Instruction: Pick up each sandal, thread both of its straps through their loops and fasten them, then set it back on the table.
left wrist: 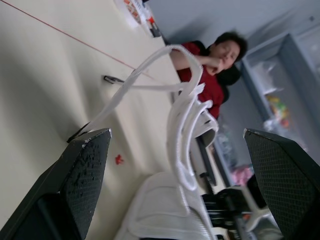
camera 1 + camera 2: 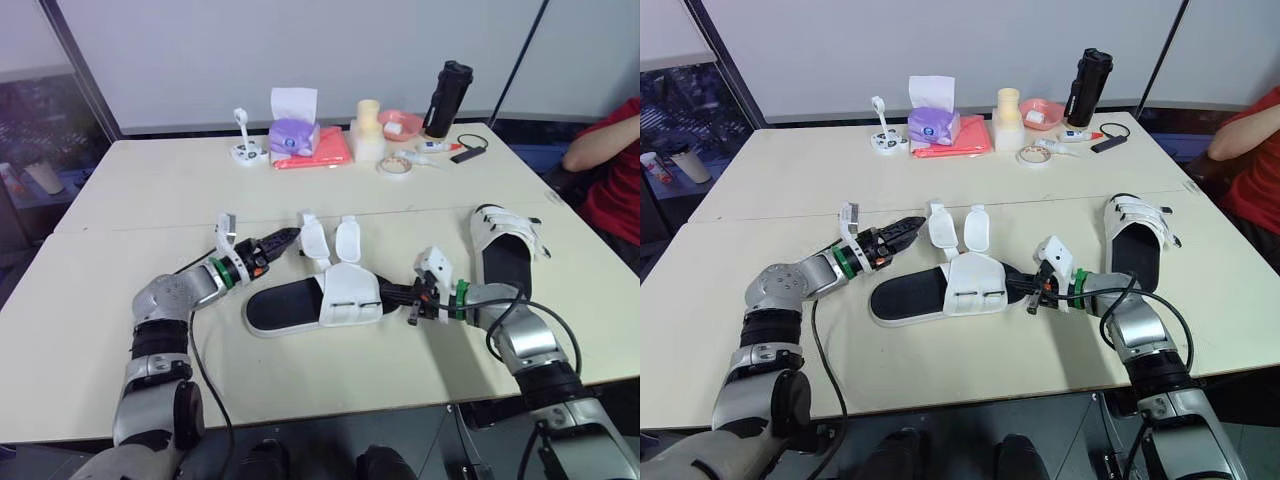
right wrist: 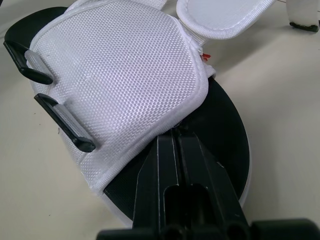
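A gap (image 2: 332,240) separates the white straps. The strap (image 2: 314,241) next to my left gripper will fold over the upper alone when I bring its tip across.
A sandal (image 2: 310,302) with a black sole and a white upper lies on the table (image 2: 150,190) between my arms. Its two white straps (image 2: 330,238) are undone and raised toward the far side. My left gripper (image 2: 288,238) is open just left of the straps, which stand between its fingers (image 1: 85,170) in the left wrist view. My right gripper (image 2: 392,294) is shut, its fingertips (image 3: 174,137) resting on the black insole at the edge of the white upper (image 3: 125,75). Two black loops (image 3: 60,125) sit on the upper's side. A second sandal (image 2: 505,245) lies to the right.
At the far edge stand a purple tissue box (image 2: 293,135), a red folder (image 2: 318,152), a pale cup (image 2: 367,128), a pink bowl (image 2: 400,123), a black bottle (image 2: 447,98) and a tape roll (image 2: 396,166). A person in red (image 2: 612,160) sits at the right.
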